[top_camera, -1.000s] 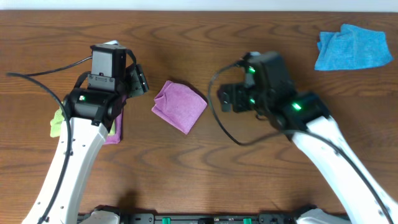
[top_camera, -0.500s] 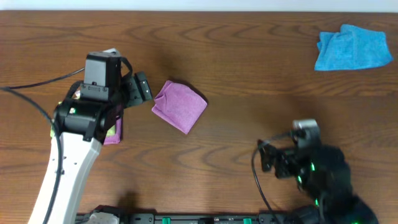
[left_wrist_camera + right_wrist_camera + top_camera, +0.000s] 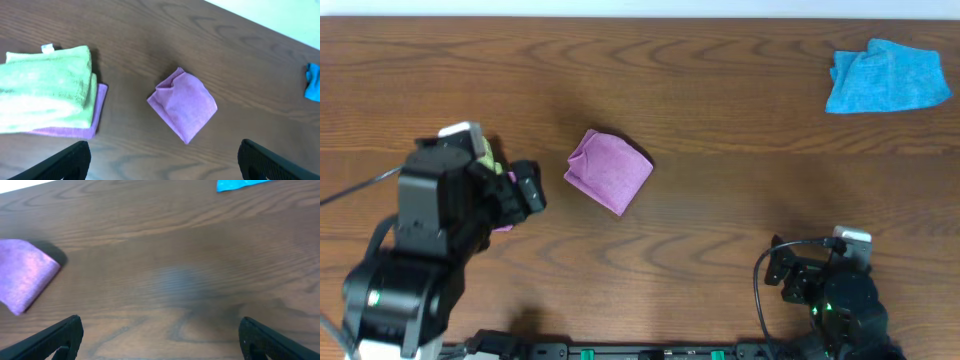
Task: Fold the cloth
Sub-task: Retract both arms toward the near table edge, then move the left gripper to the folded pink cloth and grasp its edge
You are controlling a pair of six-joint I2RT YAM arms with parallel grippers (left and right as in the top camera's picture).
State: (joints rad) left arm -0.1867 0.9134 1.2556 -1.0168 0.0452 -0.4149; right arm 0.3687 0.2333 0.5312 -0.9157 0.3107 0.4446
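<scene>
The purple-magenta cloth's fold is rumpled at the edge of the cloth closest to my left gripper. My left gripper should move down, pinch that edge and raise it.
The purple-magenta cloth lies folded into a small, slightly rumpled square in the middle of the table; no white tag shows. It also shows in the left wrist view and at the left edge of the right wrist view. My left gripper is open and empty, to the left of the cloth and apart from it; in its own view it sits nearer the front than the cloth. My right gripper is open and empty at the front right, far from the cloth, over bare wood.
A folded lime-green cloth lies on another purple cloth at the left, mostly hidden under my left arm in the overhead view. A crumpled blue cloth lies at the back right corner.
Both arms have drawn back toward the table's front edge: the right from beside the cloth to the front right, the left a little down and to the left. The cloth has not moved.
</scene>
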